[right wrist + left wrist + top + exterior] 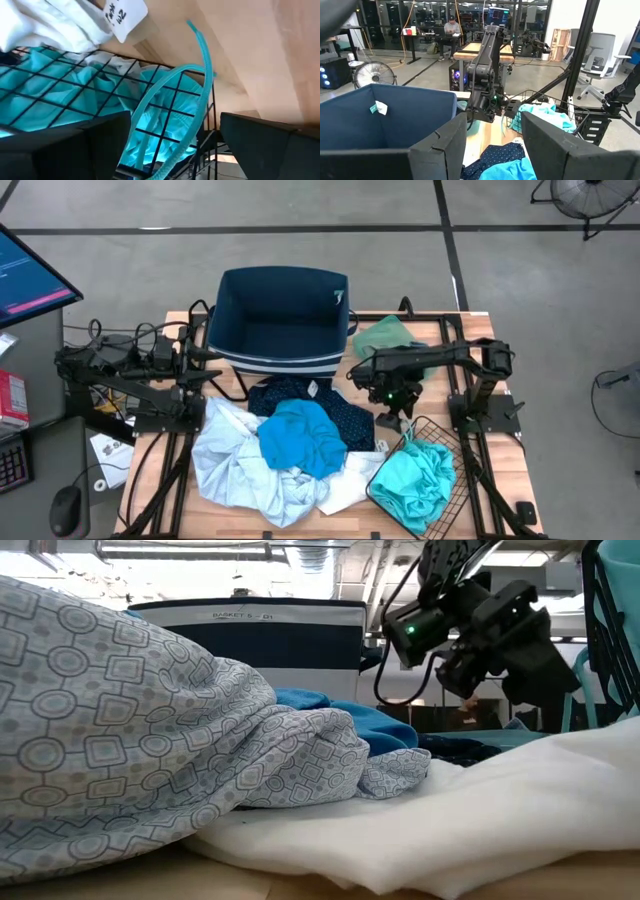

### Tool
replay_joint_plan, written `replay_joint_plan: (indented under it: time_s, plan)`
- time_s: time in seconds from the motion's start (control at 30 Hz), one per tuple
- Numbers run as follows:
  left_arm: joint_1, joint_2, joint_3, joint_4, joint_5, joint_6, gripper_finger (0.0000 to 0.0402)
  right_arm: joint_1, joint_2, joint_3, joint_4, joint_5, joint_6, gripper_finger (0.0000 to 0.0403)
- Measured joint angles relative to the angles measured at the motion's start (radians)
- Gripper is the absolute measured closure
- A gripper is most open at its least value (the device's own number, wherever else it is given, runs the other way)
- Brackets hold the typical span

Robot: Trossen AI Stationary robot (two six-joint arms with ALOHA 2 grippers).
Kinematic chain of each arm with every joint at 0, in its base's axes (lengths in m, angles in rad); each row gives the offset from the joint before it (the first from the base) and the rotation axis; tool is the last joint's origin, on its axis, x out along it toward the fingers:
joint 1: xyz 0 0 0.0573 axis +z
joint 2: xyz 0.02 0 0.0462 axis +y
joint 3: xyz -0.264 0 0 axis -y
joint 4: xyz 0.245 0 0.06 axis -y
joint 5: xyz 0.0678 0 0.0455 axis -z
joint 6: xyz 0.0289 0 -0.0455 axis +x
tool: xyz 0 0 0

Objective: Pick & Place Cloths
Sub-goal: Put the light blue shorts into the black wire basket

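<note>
The thin turquoise strap (204,100) is looped loosely over the basket's rim, so it will fold back over the turquoise cloth when I bring it into the basket.
A pile of cloths lies mid-table: a bright blue one (300,435) on top, a pale blue-white patterned one (232,460), a navy dotted one (300,393) and a white one (352,480). A turquoise cloth (415,478) lies in the black wire basket (455,498); a thin turquoise strap (200,60) loops out over its rim. My right gripper (175,145) is open and empty, pointing down just above the basket's far corner (398,418). My left gripper (492,145) is open and empty at the table's left, beside the navy bin (280,320).
A green tray (385,335) stands on the table right of the navy bin. Cables and arm frames run along both table sides. A monitor (30,275) and a mouse (65,508) sit off the table's left. Bare wood shows between the basket and the bin.
</note>
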Motion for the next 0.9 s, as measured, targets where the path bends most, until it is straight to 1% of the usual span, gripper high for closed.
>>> replay_joint_plan:
  time_s: [0.2,0.37,0.57,0.7,0.8,0.9]
  plan:
    - [0.0,0.0,0.0,0.0,0.0,0.0,0.0229,-0.02,0.0,0.0,-0.001,-0.049,0.019,0.0103]
    - [0.0,0.0,0.0,-0.001,0.0,0.0,0.0229,0.009,0.0,0.0,0.0,-0.104,0.021,0.0103]
    - [0.0,0.0,0.0,-0.003,0.0,0.0,0.0229,0.054,0.0,0.0,0.005,-0.1,0.02,0.0103]
    - [0.0,0.0,0.0,-0.004,0.0,0.0,0.0229,0.061,0.0,0.0,0.008,-0.092,0.021,0.0106]
    - [0.0,0.0,0.0,-0.004,0.0,0.0,0.0229,0.06,0.0,0.0,-0.001,-0.063,0.029,0.0128]
    - [0.0,0.0,0.0,-0.004,0.0,0.0,0.0229,0.059,0.0,0.0,-0.003,-0.052,0.029,0.0172]
